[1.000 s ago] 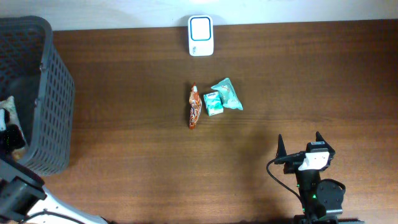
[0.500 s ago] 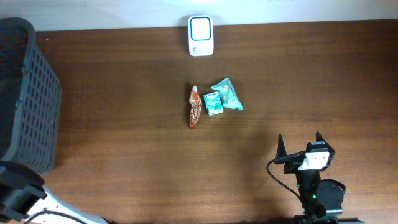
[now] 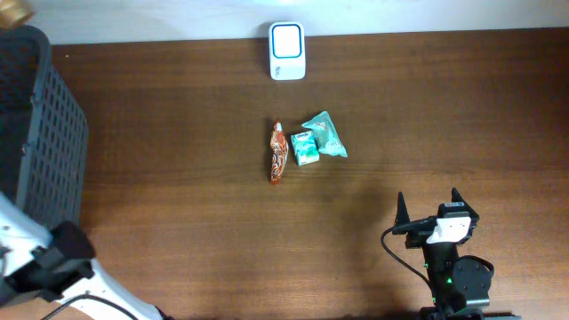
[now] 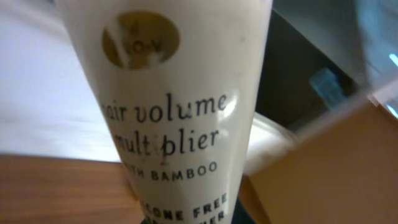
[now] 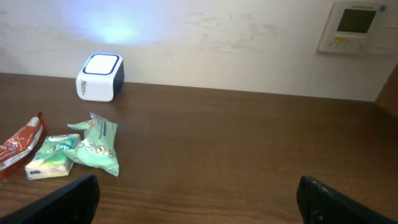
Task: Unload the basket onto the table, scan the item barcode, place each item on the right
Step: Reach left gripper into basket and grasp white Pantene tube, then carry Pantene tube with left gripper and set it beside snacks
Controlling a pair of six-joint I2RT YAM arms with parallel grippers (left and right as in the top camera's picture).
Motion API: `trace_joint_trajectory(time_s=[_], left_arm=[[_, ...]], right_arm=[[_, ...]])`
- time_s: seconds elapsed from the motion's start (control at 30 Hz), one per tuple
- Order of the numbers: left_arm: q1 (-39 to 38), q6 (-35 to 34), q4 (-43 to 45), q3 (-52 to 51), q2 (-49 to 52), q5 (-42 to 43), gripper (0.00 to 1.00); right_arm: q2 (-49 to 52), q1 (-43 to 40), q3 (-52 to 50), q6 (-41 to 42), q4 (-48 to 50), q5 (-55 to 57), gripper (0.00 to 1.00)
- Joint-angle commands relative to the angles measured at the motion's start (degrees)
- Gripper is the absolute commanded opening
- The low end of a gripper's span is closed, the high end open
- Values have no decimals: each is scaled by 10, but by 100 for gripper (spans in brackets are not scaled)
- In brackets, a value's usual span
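My left gripper keeps carrying the cream tube to the space (image 3: 249, 151) beside the red-orange wrapper (image 3: 278, 154) until the tube lies flat, because that space is open for it.
A cream tube (image 4: 180, 106) printed "hair volume multiplier" fills the left wrist view, upright and very close. My left gripper is shut on its lower end, and the tube hides the fingers. In the overhead view only a tan bit of the tube (image 3: 11, 11) shows at the far-left corner, past the basket. The white scanner (image 3: 287, 51) with a blue-rimmed window stands at the table's far edge, also in the right wrist view as the scanner (image 5: 99, 76). My right gripper (image 3: 429, 206) rests open at the near right, nothing between its fingers (image 5: 78, 199).
A dark mesh basket (image 3: 53, 151) stands at the left edge. A red-orange wrapper (image 3: 277, 153), a green box (image 3: 305, 148) and a green packet (image 3: 325, 135) lie mid-table. A wall panel (image 5: 354, 25) hangs at the far right.
The tube that showed inside the basket has left it and is now held up in my left gripper, at the far-left corner of the overhead view. The basket's side shifted left. The right arm is still.
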Motion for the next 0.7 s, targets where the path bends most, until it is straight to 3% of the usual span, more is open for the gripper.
trace_joint_trajectory(time_s=[0.0, 0.07, 0.2, 0.27, 0.37, 0.47, 0.67], left_arm=[[-125, -1, 5, 25, -54, 19, 0], [-197, -1, -48, 25, -53, -76, 0], [-351, -1, -203, 20, -48, -445, 0], [-420, -1, -259, 12, -38, -589, 0], [-507, -1, -325, -15, -14, -735, 0], [-558, -5, -353, -56, 14, -772, 0], [-589, -82, -399, -178, 72, -812, 0]], right_arm=[[-3, 2, -5, -4, -2, 1, 99], [-3, 2, -5, -4, -2, 1, 99], [-3, 2, -5, -4, -2, 1, 99], [-3, 2, -5, -4, -2, 1, 98], [-3, 2, -5, -4, -2, 1, 99], [-3, 2, -5, -4, -2, 1, 99], [-3, 2, -5, -4, -2, 1, 99]])
